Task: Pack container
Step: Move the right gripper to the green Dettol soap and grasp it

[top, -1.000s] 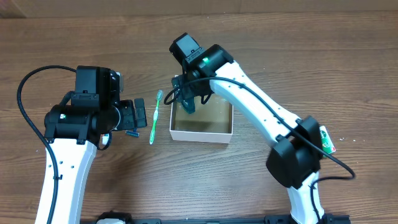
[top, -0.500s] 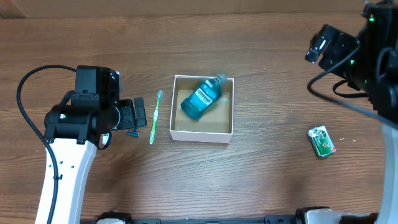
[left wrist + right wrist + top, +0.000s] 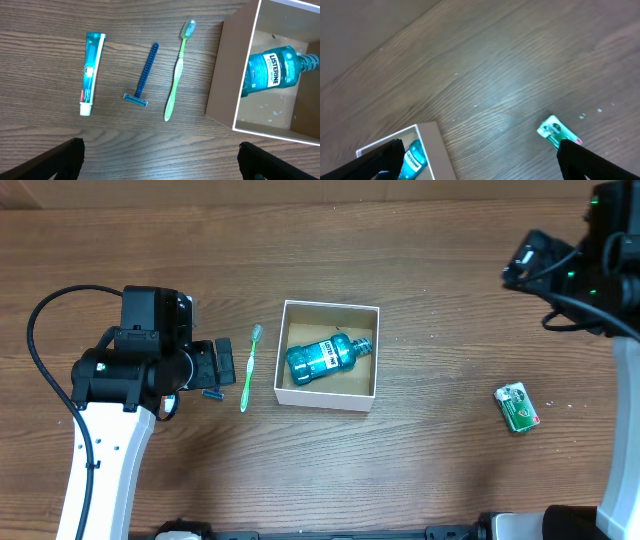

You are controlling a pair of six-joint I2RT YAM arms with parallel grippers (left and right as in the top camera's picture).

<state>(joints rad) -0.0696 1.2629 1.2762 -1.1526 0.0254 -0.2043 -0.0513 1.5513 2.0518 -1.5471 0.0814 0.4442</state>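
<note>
The green packet lies by itself with clear space (image 3: 482, 416) around its sides, so the robot's open right gripper goes on moving down toward it until the fingers straddle the packet (image 3: 517, 408).
The container (image 3: 284, 350) is a small white-walled box with a tan floor at the table's middle; it also shows in the left wrist view (image 3: 245, 65) and the right wrist view (image 3: 432, 142). A teal mouthwash bottle (image 3: 320, 357) lies on its side inside it. A green toothbrush (image 3: 249, 366) lies just left of the box, with a blue razor (image 3: 143, 77) and a toothpaste tube (image 3: 91, 71) farther left. My left gripper (image 3: 160, 165) hangs open above these. My right gripper (image 3: 482, 162) is open and empty, high at the far right.
A small green packet (image 3: 517, 406) lies on the table at the right, also in the right wrist view (image 3: 555, 132). The left arm's black housing (image 3: 140, 360) sits above the razor and toothpaste in the overhead view.
My right arm let go of the mouthwash bottle in the box and pulled away to the far right. The bottle tipped over and now lies flat. The left arm has not moved.
</note>
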